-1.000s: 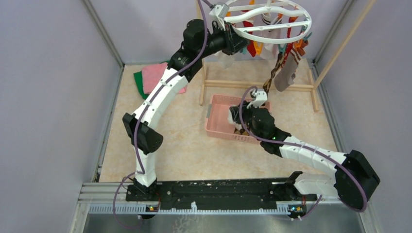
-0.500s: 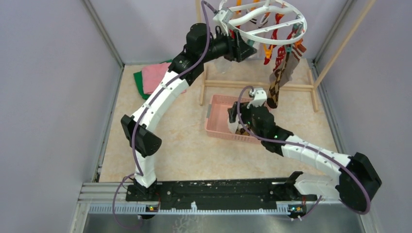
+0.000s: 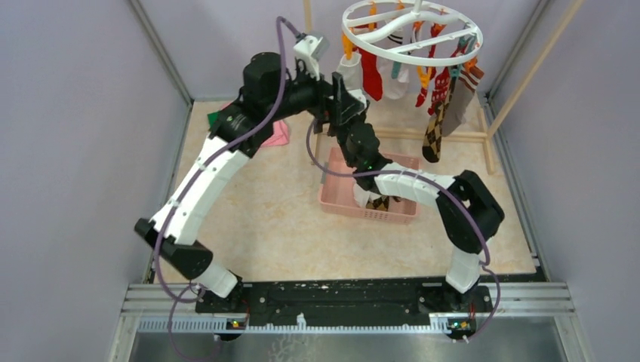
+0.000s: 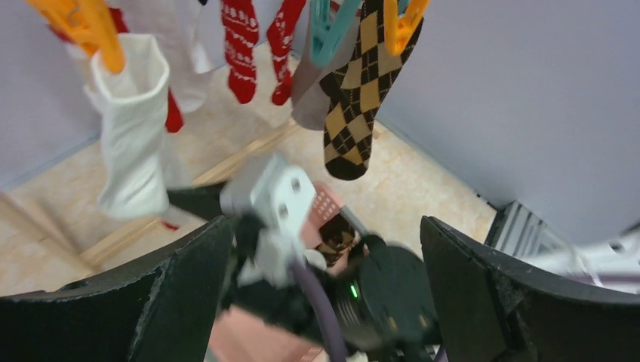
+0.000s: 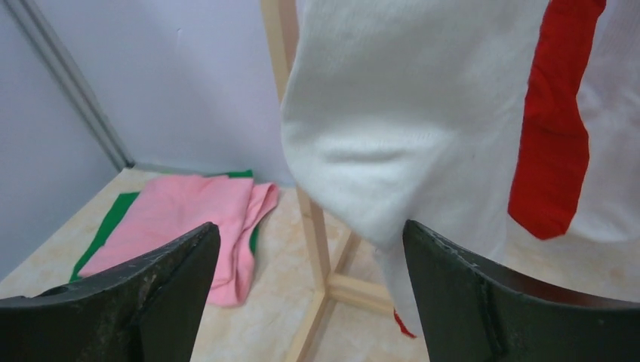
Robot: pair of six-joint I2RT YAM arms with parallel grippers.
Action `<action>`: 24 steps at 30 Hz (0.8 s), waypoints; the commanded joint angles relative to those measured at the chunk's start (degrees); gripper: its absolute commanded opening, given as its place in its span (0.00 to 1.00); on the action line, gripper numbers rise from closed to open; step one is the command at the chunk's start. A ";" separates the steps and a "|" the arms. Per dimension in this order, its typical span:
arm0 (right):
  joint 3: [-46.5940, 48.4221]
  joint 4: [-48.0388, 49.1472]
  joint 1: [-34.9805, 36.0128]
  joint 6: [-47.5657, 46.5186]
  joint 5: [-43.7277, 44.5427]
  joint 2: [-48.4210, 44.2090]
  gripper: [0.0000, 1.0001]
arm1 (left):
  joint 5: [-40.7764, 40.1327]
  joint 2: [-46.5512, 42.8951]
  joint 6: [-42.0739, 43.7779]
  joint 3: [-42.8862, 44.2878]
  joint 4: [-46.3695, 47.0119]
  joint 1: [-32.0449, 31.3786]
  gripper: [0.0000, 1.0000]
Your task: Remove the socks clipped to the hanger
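The white sock's orange clip (image 3: 348, 44) is outside the left gripper's fingers, so next the right gripper pulls the white sock across before the left gripper squeezes the clip.
The hanger (image 3: 411, 30), a white ring with orange and teal clips, hangs at the top. Clipped socks dangle from it: a white sock (image 3: 351, 74), a red one (image 3: 371, 75), an argyle one (image 3: 432, 134) and a grey one (image 3: 458, 105). My left gripper (image 3: 326, 104) is open and holds nothing, left of the hanger and above the right wrist. In the left wrist view the left gripper (image 4: 324, 226) faces the white sock (image 4: 132, 128) and the argyle sock (image 4: 355, 90). My right gripper (image 5: 309, 230) is open, with the white sock (image 5: 392, 128) hanging just ahead of it, untouched.
A pink basket (image 3: 332, 200) on the floor holds an argyle sock (image 3: 381, 202). The wooden rack frame (image 3: 392, 134) stands behind it, its post (image 5: 281, 45) close to the right gripper. Folded pink (image 5: 189, 219) and green (image 5: 113, 219) cloths lie back left.
Both grippers opened. The left one let go of the hanger ring and drew back left; the ring swung level. The right arm rose from the basket to the white sock.
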 commanded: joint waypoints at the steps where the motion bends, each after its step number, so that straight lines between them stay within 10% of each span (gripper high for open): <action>1: 9.84 9.58 -1.97 -4.98 4.40 5.83 0.85 | -4.29 -10.14 7.63 -5.61 -6.84 0.94 0.99; 11: 18.25 10.63 -2.69 -7.96 8.37 9.92 0.00 | -10.59 -15.25 9.91 -8.29 -7.41 5.56 0.99; 24: -1.30 12.21 -3.36 -2.89 5.20 -6.66 0.00 | -10.79 -13.05 10.01 -8.18 -4.89 7.30 0.99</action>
